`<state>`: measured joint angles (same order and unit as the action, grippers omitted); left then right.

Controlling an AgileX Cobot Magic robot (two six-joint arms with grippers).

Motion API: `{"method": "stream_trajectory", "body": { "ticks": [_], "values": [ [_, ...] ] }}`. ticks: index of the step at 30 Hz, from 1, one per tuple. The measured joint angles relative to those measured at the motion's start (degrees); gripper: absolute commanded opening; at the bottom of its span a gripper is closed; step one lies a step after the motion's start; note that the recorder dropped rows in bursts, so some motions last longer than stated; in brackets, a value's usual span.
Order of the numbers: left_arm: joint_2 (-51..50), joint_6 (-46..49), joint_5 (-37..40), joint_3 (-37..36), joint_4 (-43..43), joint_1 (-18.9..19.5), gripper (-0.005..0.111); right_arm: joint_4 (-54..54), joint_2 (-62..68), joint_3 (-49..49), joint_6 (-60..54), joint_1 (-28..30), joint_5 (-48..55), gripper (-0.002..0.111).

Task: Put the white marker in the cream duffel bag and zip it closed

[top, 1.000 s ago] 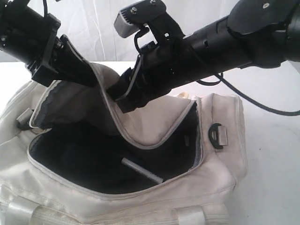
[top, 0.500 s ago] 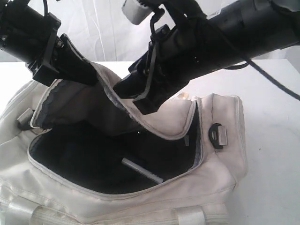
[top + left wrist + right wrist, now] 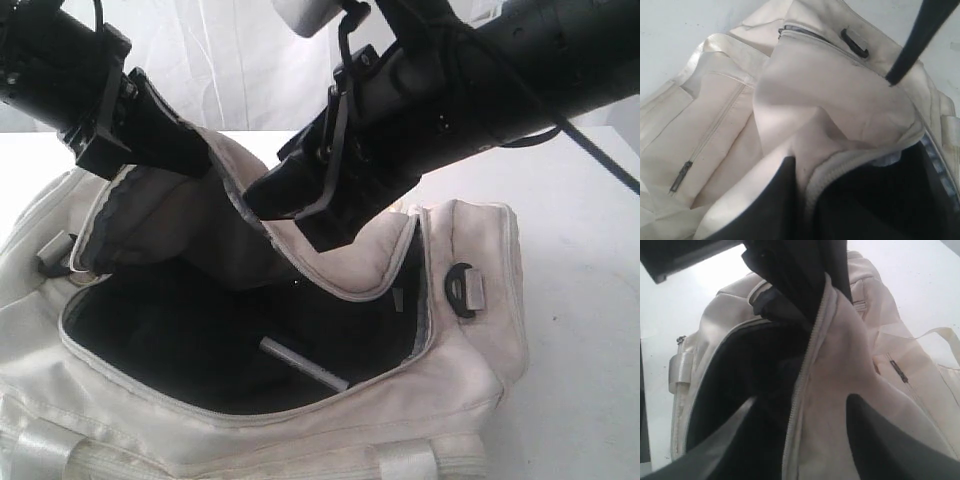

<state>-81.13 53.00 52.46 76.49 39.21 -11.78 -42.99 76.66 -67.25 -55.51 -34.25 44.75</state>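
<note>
The bag's top flap raised (image 3: 236, 168) above the bag's opening (image 3: 205, 335) is in my left gripper. I should put the flap over the bag's opening and move my right gripper towards the zipper pull before I zip it.
The cream duffel bag (image 3: 450, 400) lies open, its dark lining showing. Inside it, near the front wall, rests the white marker (image 3: 300, 365). My left gripper (image 3: 195, 158) is shut on the bag's raised top flap (image 3: 150, 215); in the left wrist view the gripper (image 3: 807, 167) pinches the flap's zipper edge (image 3: 835, 162). My right gripper (image 3: 272, 205) stands open. Its fingers straddle the same flap further along without closing on it. In the right wrist view, the zipper edge (image 3: 807, 360) runs between the spread fingers of the right gripper (image 3: 804, 399).
The bag sits on a white table (image 3: 580, 300) with a white backdrop behind. A black strap ring (image 3: 458, 283) sits at the bag's right end. Pale webbing handles (image 3: 410, 462) lie at the front. A zip pocket pull (image 3: 681, 175) shows on the bag's side.
The right arm has risen and tilted more steeply, and its gripper has shifted slightly right along the flap. The left gripper keeps the same hold. The marker has not moved.
</note>
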Motion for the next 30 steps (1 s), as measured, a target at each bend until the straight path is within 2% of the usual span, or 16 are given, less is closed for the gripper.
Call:
{"method": "stream_trajectory", "body": {
  "ticks": [5, 8, 17, 22, 30],
  "values": [
    [0.0, -1.77, -7.01, 0.0, 0.12, 0.0, 0.014, -1.45, 0.0, 0.0, 0.0, -1.62, 0.26, 0.049],
    [-0.22, -1.94, -11.94, 0.0, 1.38, 0.0, 0.001, -1.58, 0.0, 0.0, 0.0, -3.57, 0.26, 0.049],
    [-3.21, -1.68, -26.36, 0.0, 5.02, 0.0, 0.0, 1.32, 0.7, 0.4, 5.8, -6.97, 2.19, 0.045],
    [-3.21, -0.03, -27.27, 0.0, 5.81, 0.0, 0.0, 3.7, 3.42, 1.69, 7.97, -8.08, 3.06, 0.045],
    [-3.21, 1.28, -22.54, 0.0, 6.26, 0.0, 0.003, 4.14, 4.19, 1.79, 8.98, -8.58, 1.39, 0.045]
  ]
}}
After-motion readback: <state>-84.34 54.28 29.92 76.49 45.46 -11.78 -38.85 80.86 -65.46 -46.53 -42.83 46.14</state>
